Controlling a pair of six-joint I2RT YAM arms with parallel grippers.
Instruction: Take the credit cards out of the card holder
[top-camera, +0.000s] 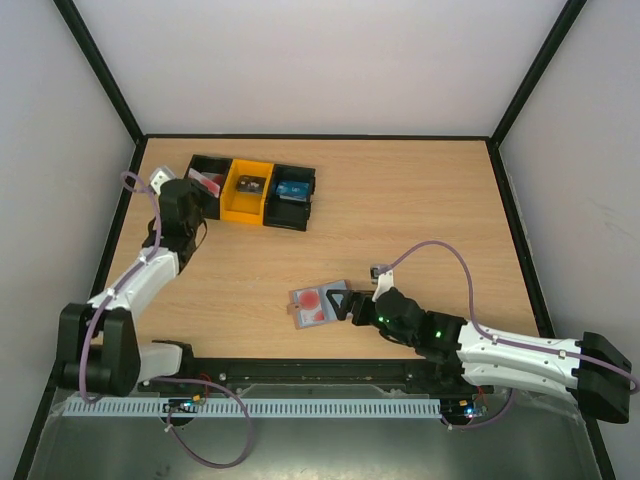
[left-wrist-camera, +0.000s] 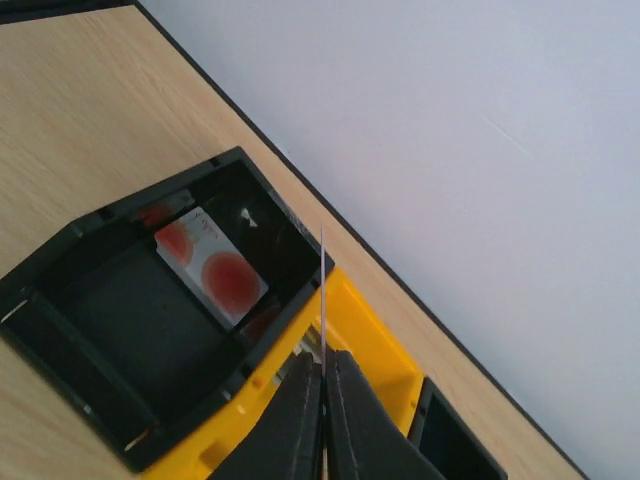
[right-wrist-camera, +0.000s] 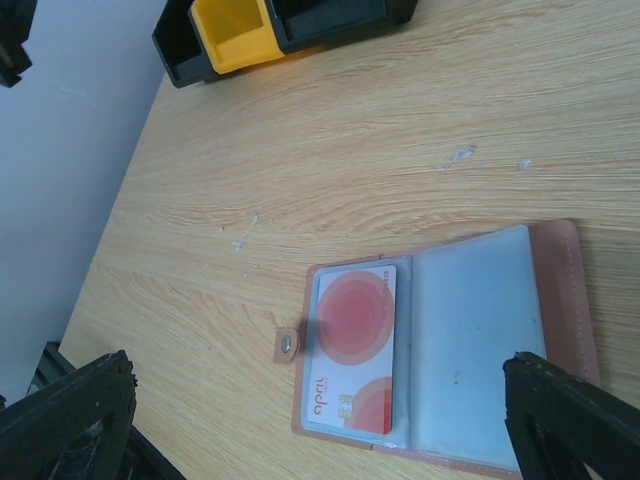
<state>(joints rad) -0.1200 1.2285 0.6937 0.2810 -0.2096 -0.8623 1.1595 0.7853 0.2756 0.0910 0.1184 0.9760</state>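
I carry on lowering the card in my left gripper (top-camera: 205, 182) until it is inside and then let go, because it hangs clear above the black bin (left-wrist-camera: 160, 310) with the matching red-circled card.
The card holder (top-camera: 312, 307) lies open on the table, mauve-brown rim, blue-grey pockets. In the right wrist view the card holder (right-wrist-camera: 470, 330) has a white credit card with pinkish-red circles (right-wrist-camera: 352, 345) in its left pocket; the right pocket looks bare. My right gripper (right-wrist-camera: 315, 375) is open wide just above the holder, and it sits at the holder's right edge in the top view (top-camera: 346, 303). My left gripper (left-wrist-camera: 323, 362) is shut on a thin credit card seen edge-on (left-wrist-camera: 322, 290), held over the bins (top-camera: 205, 188). Another red-circled card (left-wrist-camera: 213, 268) lies in the black bin (left-wrist-camera: 90, 330).
A row of bins stands at the back left: black (top-camera: 205, 172), yellow (top-camera: 247, 190), black (top-camera: 292, 192). In the left wrist view the yellow bin (left-wrist-camera: 375, 345) is right under the fingers. White walls and a black frame close in the table.
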